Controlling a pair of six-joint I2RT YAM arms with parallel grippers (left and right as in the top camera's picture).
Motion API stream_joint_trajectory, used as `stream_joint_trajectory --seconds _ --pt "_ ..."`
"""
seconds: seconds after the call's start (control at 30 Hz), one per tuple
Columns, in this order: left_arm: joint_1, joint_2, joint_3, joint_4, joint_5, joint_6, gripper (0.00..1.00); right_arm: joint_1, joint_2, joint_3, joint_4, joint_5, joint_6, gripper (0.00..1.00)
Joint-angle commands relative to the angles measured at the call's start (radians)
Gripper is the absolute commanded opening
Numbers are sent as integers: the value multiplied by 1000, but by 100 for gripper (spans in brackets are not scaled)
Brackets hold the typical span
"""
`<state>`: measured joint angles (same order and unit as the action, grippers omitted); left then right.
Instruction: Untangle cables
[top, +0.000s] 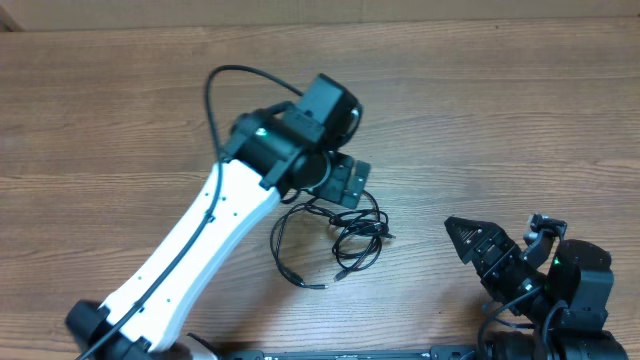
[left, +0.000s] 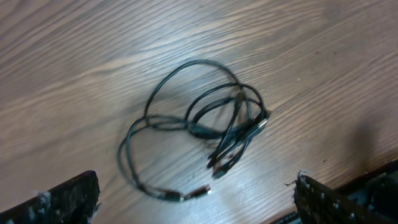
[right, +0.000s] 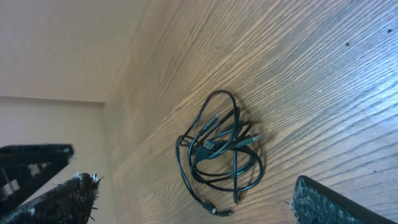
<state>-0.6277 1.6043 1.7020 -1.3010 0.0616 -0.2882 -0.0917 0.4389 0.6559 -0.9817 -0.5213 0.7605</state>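
Next, I lower my left gripper from over the tangle's far edge to the heap's folded near end (top: 346, 266) and there lift the cords crossed in a tight heap (top: 363, 226).
The cables (top: 335, 235) lie as one loose tangle of thin black cords on the wooden table, near the middle. Two plug ends stick out at its lower left (top: 315, 285). My left gripper (top: 348, 185) hovers well above the tangle's upper edge, open and empty. In the left wrist view the cables (left: 199, 124) lie between and beyond its spread fingers (left: 196, 208). My right gripper (top: 500, 240) is open and empty, to the right of the tangle and apart from it. In the right wrist view the cables (right: 217, 146) lie ahead of its fingers (right: 199, 208).
The white left arm (top: 190, 250) crosses the table from the bottom left to the middle. Its thick black wire (top: 225, 90) loops above it. The table's far edge (top: 320, 22) runs along the top. A black rail (top: 340, 353) runs along the front edge.
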Motion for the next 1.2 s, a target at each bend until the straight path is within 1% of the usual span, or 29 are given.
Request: stream_joint_trajectory --seconds 0.0,0.03,0.13,0.23,0.3,0.37,0.47,0.6,0.63,0.7,0.8,0.93,1.03,1.17 --pt "23 -139 10 -59 -58 -72 99 -4 0 24 6 -31 -18 100" --pt "23 -158 2 -69 -75 -76 100 -4 0 24 4 -31 -18 100" --pt "20 -220 -45 -86 -106 -93 97 -4 0 20 5 -31 -7 99" --pt "19 -326 -183 -76 -124 -165 97 -4 0 18 7 -31 62 100" --pt "19 -375 -262 -51 -122 -206 99 -4 0 18 8 -31 96 99" --pt "19 -417 -335 -9 -94 -254 99 -4 0 18 10 -31 132 100" --pt "19 -443 -409 77 -22 -259 99 -4 0 18 42 -31 158 100" --pt "16 -424 -469 189 82 -258 100 -4 0 18 76 -30 164 99" --pt "6 -406 -492 231 117 -258 99 -4 0 18 77 -25 164 99" --pt "-8 -379 -505 263 135 -258 96 -4 0 18 80 7 164 100" --pt "-51 -322 -505 325 142 -258 91 -4 0 18 92 54 174 100" --pt "-100 -263 -505 412 142 -258 91 -4 0 18 113 60 195 100" --pt "-129 -218 -505 463 142 -259 93 -4 0 18 108 61 192 100" --pt "-152 -150 -505 499 141 -303 93 -4 0 18 77 66 124 100"
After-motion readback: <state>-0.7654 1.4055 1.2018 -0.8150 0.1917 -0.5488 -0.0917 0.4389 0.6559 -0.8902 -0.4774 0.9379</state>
